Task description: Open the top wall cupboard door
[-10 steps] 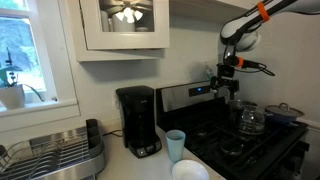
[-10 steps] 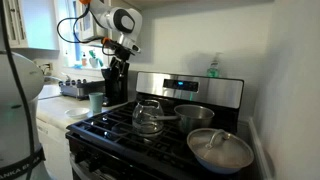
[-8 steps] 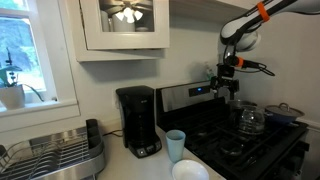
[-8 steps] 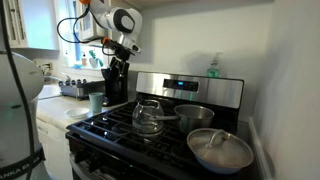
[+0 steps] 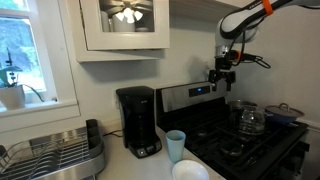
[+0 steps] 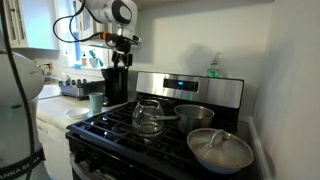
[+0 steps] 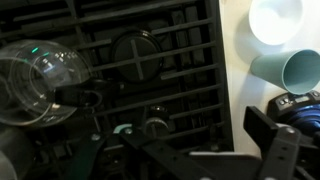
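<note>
I should keep moving my gripper up to the cupboard door, toward its near edge [image 5: 167,36], until my empty, spread fingers get there, because open space [image 5: 190,46] leads from them up to the door.
The top wall cupboard [image 5: 125,22] is white with a glass door that reflects a ceiling lamp; the door is shut. It hangs at the upper left in an exterior view. My gripper [image 5: 222,72] hangs over the stove, well to the right of the cupboard and below its level. It also shows in the exterior view from the stove side [image 6: 120,50]. In the wrist view my gripper [image 7: 185,142] has its fingers spread wide with nothing between them, looking down on the burners.
A black coffee maker [image 5: 138,120], a light blue cup [image 5: 176,144] and a white bowl [image 5: 190,170] stand on the counter under the cupboard. A dish rack [image 5: 55,155] is by the window. A glass kettle [image 6: 148,115] and two pans [image 6: 220,150] sit on the stove.
My gripper has risen a little above the stove; nothing else has moved.
</note>
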Controlling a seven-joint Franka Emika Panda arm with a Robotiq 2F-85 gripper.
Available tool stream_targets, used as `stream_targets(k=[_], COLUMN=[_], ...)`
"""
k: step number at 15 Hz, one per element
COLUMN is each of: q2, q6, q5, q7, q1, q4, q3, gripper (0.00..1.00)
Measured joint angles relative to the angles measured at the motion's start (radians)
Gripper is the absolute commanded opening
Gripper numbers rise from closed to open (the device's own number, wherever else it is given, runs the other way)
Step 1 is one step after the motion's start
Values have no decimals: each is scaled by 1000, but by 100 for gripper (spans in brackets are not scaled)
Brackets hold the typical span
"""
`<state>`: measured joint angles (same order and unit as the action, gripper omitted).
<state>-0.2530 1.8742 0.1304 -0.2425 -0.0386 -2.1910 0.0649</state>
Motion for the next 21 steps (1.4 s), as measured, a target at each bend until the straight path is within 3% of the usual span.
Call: stream_targets(k=[4, 10, 15, 21], q2=[-103, -235, -241, -239], q6=[3, 68, 206, 365], q5=[-103, -98, -28, 140], q7=[33, 249, 482, 780], q1=[0, -29, -93, -209], q4=[77, 103, 93, 52], q3=[21, 15, -46, -125], gripper=[100, 100, 100, 100])
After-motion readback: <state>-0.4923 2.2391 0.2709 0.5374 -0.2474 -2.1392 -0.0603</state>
